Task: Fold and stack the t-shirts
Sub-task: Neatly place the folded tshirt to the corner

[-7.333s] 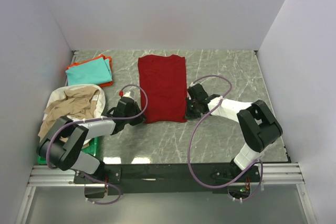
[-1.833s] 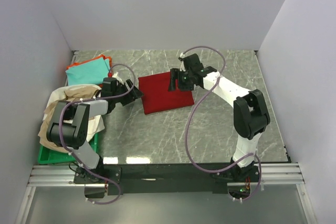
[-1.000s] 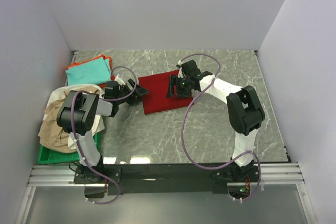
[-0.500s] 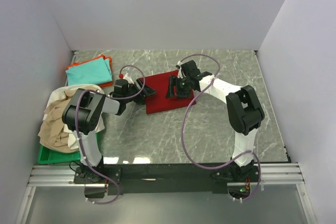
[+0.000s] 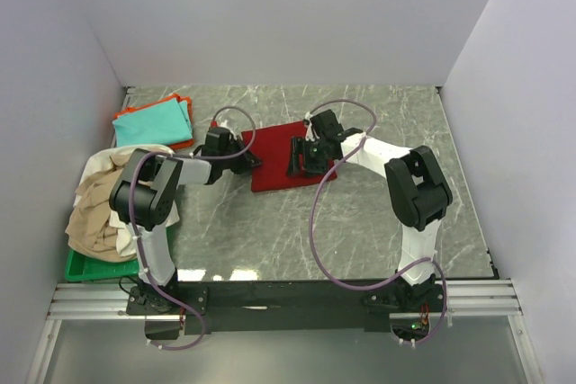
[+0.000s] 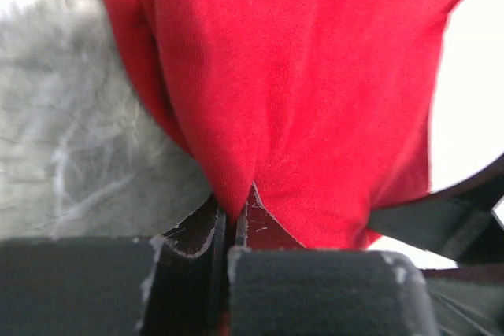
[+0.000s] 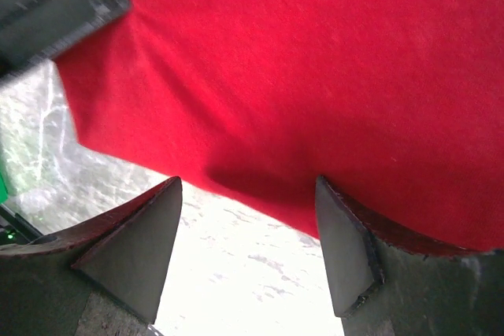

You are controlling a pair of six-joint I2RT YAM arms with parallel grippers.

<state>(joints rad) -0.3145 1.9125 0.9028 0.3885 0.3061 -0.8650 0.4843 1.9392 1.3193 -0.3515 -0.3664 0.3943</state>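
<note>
I should move my right gripper back from the dark red t-shirt's near hem (image 5: 301,183), which it straddles, before my left gripper raises the t-shirt onto the teal t-shirt (image 5: 153,123).
A dark red t-shirt (image 5: 274,166), folded to a small rectangle, lies mid-table. My left gripper (image 5: 248,159) is at its left edge, shut on a pinch of the red cloth (image 6: 299,92); the fold runs down between the closed left fingertips (image 6: 231,214). My right gripper (image 5: 298,157) hovers over the shirt's right half, open, its fingers straddling the near hem of the red shirt (image 7: 315,60) with nothing between them (image 7: 248,194). A teal t-shirt (image 5: 155,121) lies on an orange one (image 5: 185,143) at the back left. Beige (image 5: 99,209) and white (image 5: 126,159) shirts are heaped at the left.
A green tray (image 5: 85,267) sits under the beige and white heap at the near left edge. White walls close in the marble table (image 5: 387,213) on three sides. The left gripper's body (image 7: 55,5) shows at the top left of the right wrist view.
My left gripper has moved right to the red shirt's left edge and shut on the cloth. The right gripper has moved back and left from the shirt's near right corner and is now open over the shirt.
</note>
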